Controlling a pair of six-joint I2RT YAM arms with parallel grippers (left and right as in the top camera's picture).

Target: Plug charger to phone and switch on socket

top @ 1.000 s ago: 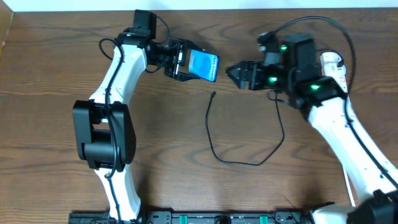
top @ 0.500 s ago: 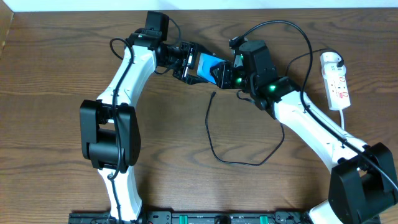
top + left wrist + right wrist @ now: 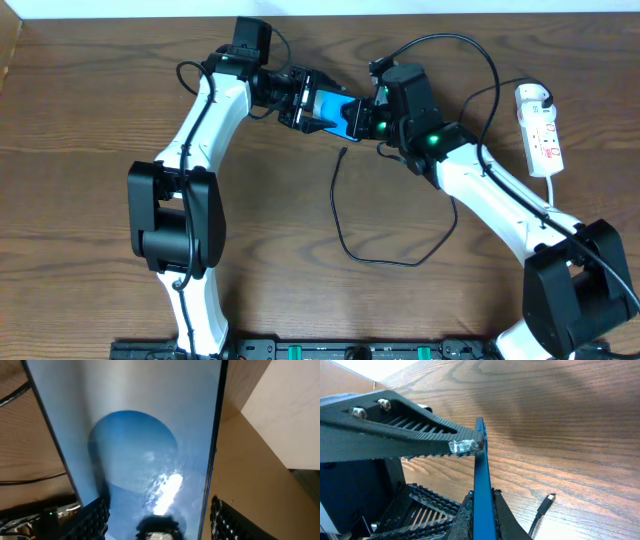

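Note:
I should open my right gripper, which is closed on the phone's end (image 3: 344, 126) where the plug has to go, then back it away and grab the charger cable's plug tip (image 3: 343, 151).
The phone (image 3: 331, 106), blue screen up, hangs above the table at the back centre. My left gripper (image 3: 305, 103) is shut on it across its width; the screen (image 3: 135, 445) fills the left wrist view between the two ribbed fingers (image 3: 95, 520). My right gripper (image 3: 359, 118) is shut on the phone's other end. In the right wrist view the phone (image 3: 480, 475) shows edge-on, pinched between the pads (image 3: 466, 520). The charger cable (image 3: 340, 232) loops on the table, its plug tip (image 3: 344, 152) (image 3: 550, 496) lying free just below the phone. The socket (image 3: 541, 135) lies at the far right.
A white adapter (image 3: 531, 96) sits on the socket's top end. The right arm's black camera cable (image 3: 470, 45) arches over the back of the table. Both arm bases stand along the front edge. A pale wall runs behind the table's back edge.
The right arm swung left from near the socket to the phone, and its jaws went from open to shut on the phone's end. The left arm shifted the phone slightly right.

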